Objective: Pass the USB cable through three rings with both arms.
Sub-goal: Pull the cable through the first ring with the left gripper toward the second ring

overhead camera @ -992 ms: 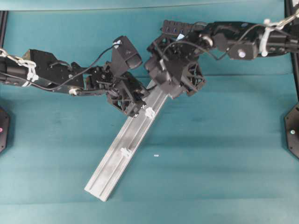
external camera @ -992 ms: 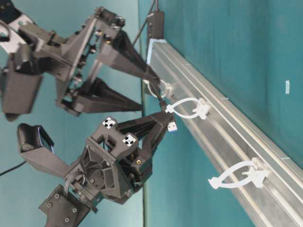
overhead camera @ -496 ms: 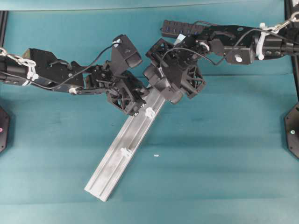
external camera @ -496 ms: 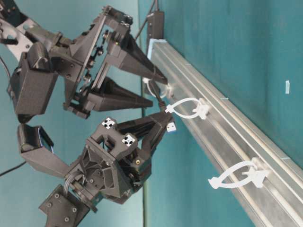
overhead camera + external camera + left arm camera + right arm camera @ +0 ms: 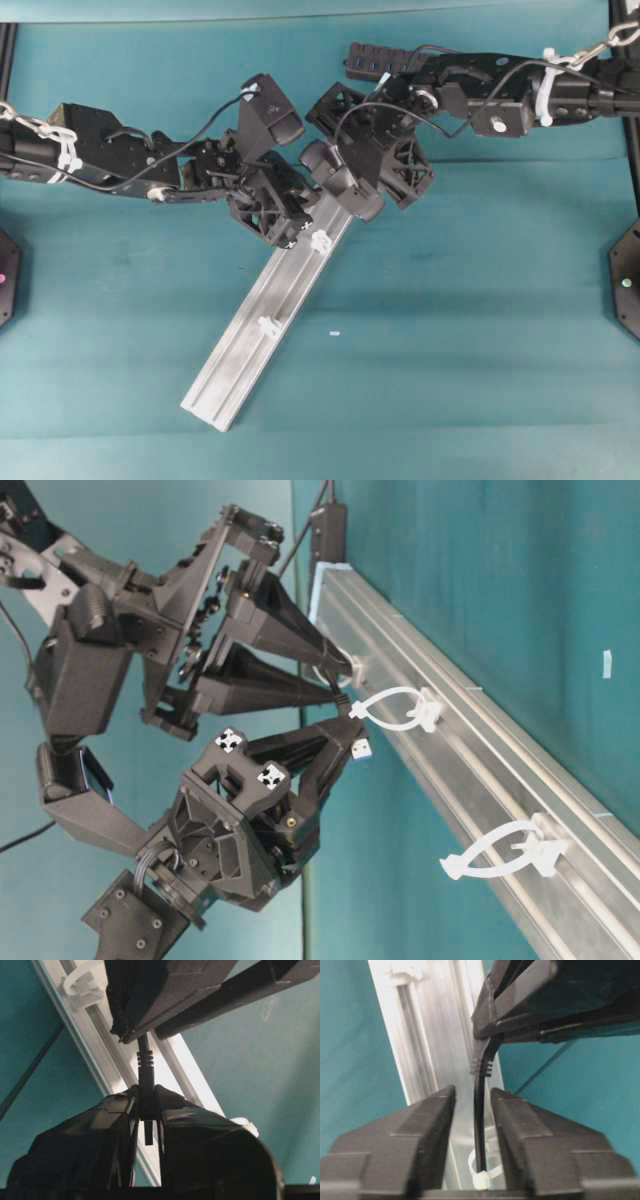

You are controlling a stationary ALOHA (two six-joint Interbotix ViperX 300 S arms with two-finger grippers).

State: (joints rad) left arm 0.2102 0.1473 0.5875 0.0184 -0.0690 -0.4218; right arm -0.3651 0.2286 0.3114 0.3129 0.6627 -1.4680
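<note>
My right gripper should grip the cable behind the plug before my left gripper backs away, because my left gripper is covering the plug that is to go to the middle ring.
My left gripper (image 5: 146, 1094) is shut on the USB cable's plug (image 5: 146, 1102), just left of the silver rail (image 5: 240, 360). Its blue-tipped end (image 5: 362, 748) pokes out by the fingertips. The thin black cable (image 5: 480, 1120) runs from there between the fingers of my right gripper (image 5: 472, 1095), with a narrow gap on each side. Behind them it reaches a white ring (image 5: 482, 1172). In the table-level view the right gripper (image 5: 340, 677) covers that ring. The other two rings (image 5: 395, 705) (image 5: 495, 855) stand free further down the rail, nothing through them.
A black USB hub (image 5: 385, 58) lies at the rail's far end under the right arm. The two wrists crowd together over the rail's upper part. A small white scrap (image 5: 334, 332) lies on the teal cloth right of the rail.
The right gripper's jaws have narrowed around the cable and its wrist has shifted slightly left and tilted. The left gripper and plug have stayed put.
</note>
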